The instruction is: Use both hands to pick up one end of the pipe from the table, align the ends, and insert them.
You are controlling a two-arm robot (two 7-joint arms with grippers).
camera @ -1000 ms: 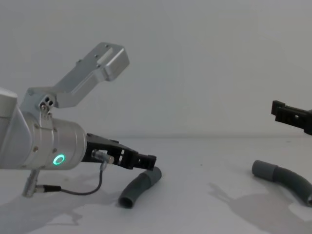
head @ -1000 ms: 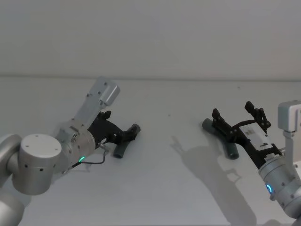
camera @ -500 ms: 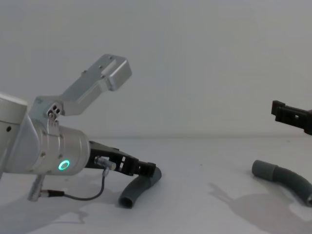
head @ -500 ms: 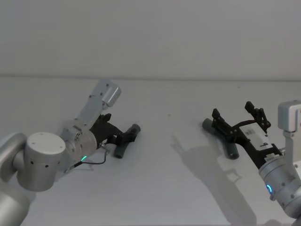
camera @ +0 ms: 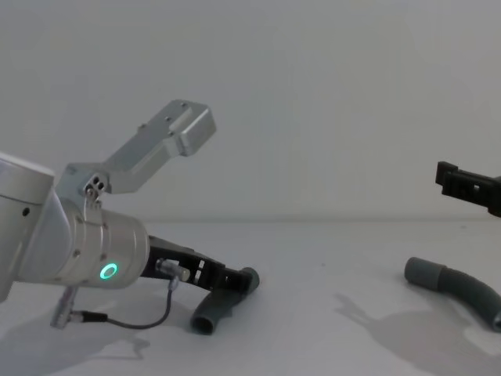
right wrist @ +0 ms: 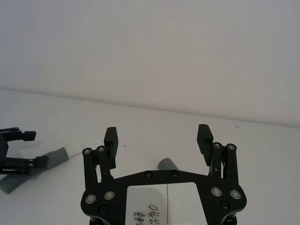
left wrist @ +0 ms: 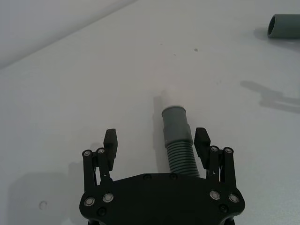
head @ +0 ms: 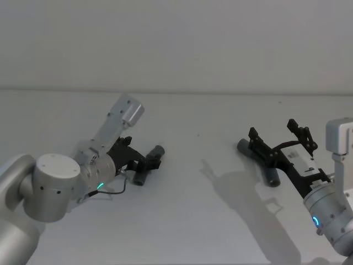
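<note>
The smooth collar [left wrist: 178, 134] runs straight from the ribs, so the short piece's front end [left wrist: 174, 115] will stay in line instead of sagging when I lift it.
The short pipe piece [head: 141, 175] lies on the table [head: 193, 226] at the left, its white tip [left wrist: 169, 99] pointing away from my left wrist. My left gripper [left wrist: 156, 138] is open and low over it, its jaws straddling the ribbed body [left wrist: 178, 152], which lies close to one finger [left wrist: 201, 140]. From the chest, that gripper [camera: 233, 280] overlaps the piece [camera: 210, 313]. At the right, the longer piece [head: 271, 176] lies partly under my open right gripper [head: 276, 135], which hovers above it. Its round mouth [right wrist: 167, 165] shows below and between the jaws of the right gripper [right wrist: 158, 137].
The table's middle stretch [camera: 329, 313] between the two pieces is bare, with arm shadows on it. A plain pale wall [head: 176, 44] rises behind the table. The left wrist's thin cable [camera: 141, 319] loops over to the gripper, clear of the surface.
My left arm has dropped and pushed forward, bringing its open jaws down around the short piece. The right arm and both pipe pieces have stayed put.
</note>
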